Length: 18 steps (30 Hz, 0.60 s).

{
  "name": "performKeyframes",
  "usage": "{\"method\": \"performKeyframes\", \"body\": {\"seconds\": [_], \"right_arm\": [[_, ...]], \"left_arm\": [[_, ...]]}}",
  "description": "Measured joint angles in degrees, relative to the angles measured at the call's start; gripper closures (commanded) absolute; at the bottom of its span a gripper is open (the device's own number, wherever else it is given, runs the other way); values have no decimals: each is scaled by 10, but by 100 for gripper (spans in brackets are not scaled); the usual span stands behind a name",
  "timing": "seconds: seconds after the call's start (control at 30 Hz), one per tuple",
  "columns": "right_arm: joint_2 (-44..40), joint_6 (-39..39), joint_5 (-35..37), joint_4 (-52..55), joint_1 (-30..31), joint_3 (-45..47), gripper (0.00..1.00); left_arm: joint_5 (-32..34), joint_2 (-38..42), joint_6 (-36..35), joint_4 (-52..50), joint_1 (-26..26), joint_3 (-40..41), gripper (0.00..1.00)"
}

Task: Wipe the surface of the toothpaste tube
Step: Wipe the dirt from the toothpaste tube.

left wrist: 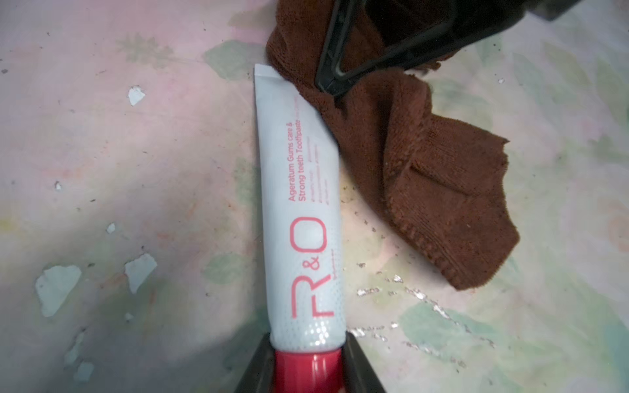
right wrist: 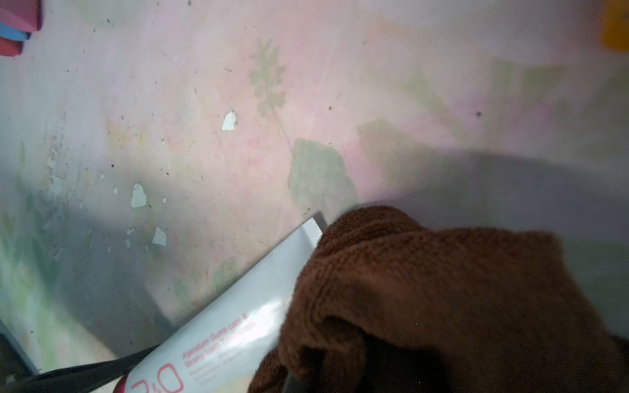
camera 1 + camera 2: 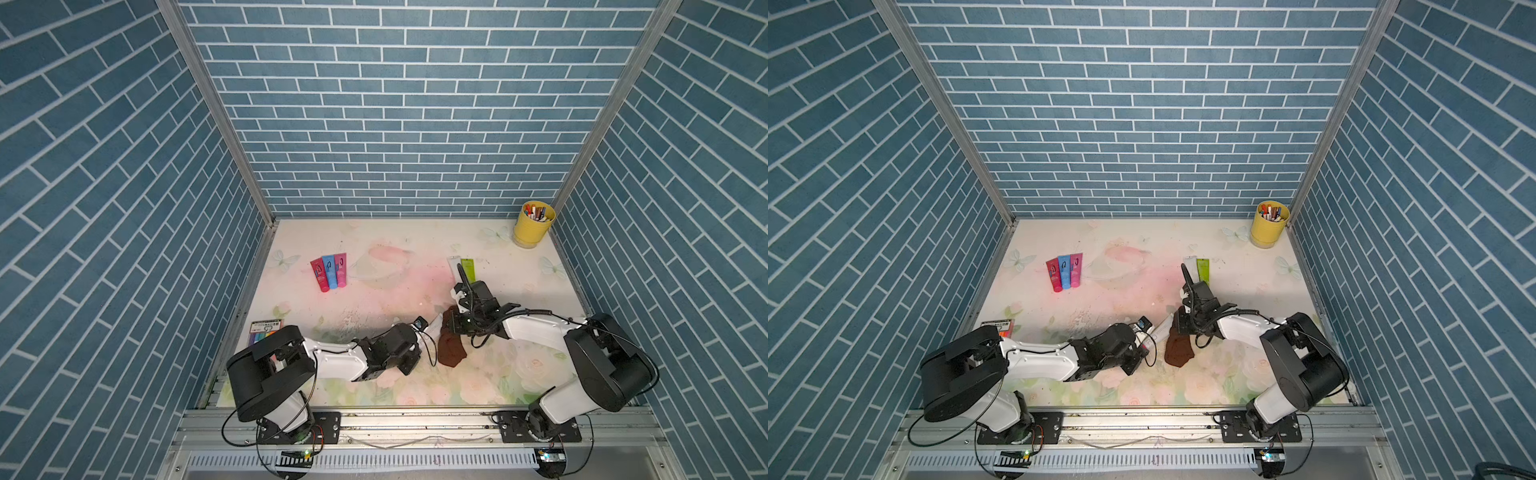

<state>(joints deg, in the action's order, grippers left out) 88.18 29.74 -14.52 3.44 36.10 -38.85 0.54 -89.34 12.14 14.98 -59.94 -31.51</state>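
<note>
The brown cloth reaches the tube's crimped end point(image 3: 1170, 317), so next my right gripper draws the cloth clear before my left gripper takes the tube point(image 3: 1159, 331) by its middle.
A white toothpaste tube point(image 1: 299, 204) with red lettering and a red cap lies low over the table, near its front middle. My left gripper point(image 1: 308, 360) is shut on its cap end, a finger on each side. The tube also shows in both top views point(image 3: 434, 326) point(image 3: 1163, 328), between the two arms. My right gripper point(image 3: 451, 322) is shut on a brown cloth point(image 1: 425, 177). In the right wrist view the cloth point(image 2: 442, 306) covers the tube point(image 2: 238, 323) near its flat crimped end and hides the right fingertips. The rest of the cloth point(image 3: 451, 349) hangs down onto the table.
Red, blue and pink tubes point(image 3: 329, 272) lie side by side at the back left. A white and a green tube point(image 3: 462, 268) lie at the back right, just beyond the right arm. A yellow cup of pens point(image 3: 533, 224) stands in the far right corner. A marker pack point(image 3: 266, 330) lies by the left arm.
</note>
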Motion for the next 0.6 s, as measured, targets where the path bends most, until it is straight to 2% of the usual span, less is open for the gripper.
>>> {"method": "performKeyframes", "body": {"seconds": [0.17, 0.3, 0.5, 0.6], "right_arm": [[0, 12, -1, -31, 55, -1, 100], [0, 22, -34, -61, 78, 5, 100], [9, 24, -62, -75, 79, 5, 100], [21, 24, -89, -73, 53, 2, 100]], "left_arm": [[0, 1, 1, -3, 0, 0, 94], [1, 1, 1, -4, 0, 0, 95], [1, 1, 1, -4, 0, 0, 95], [2, 2, 2, -5, 0, 0, 95]]}}
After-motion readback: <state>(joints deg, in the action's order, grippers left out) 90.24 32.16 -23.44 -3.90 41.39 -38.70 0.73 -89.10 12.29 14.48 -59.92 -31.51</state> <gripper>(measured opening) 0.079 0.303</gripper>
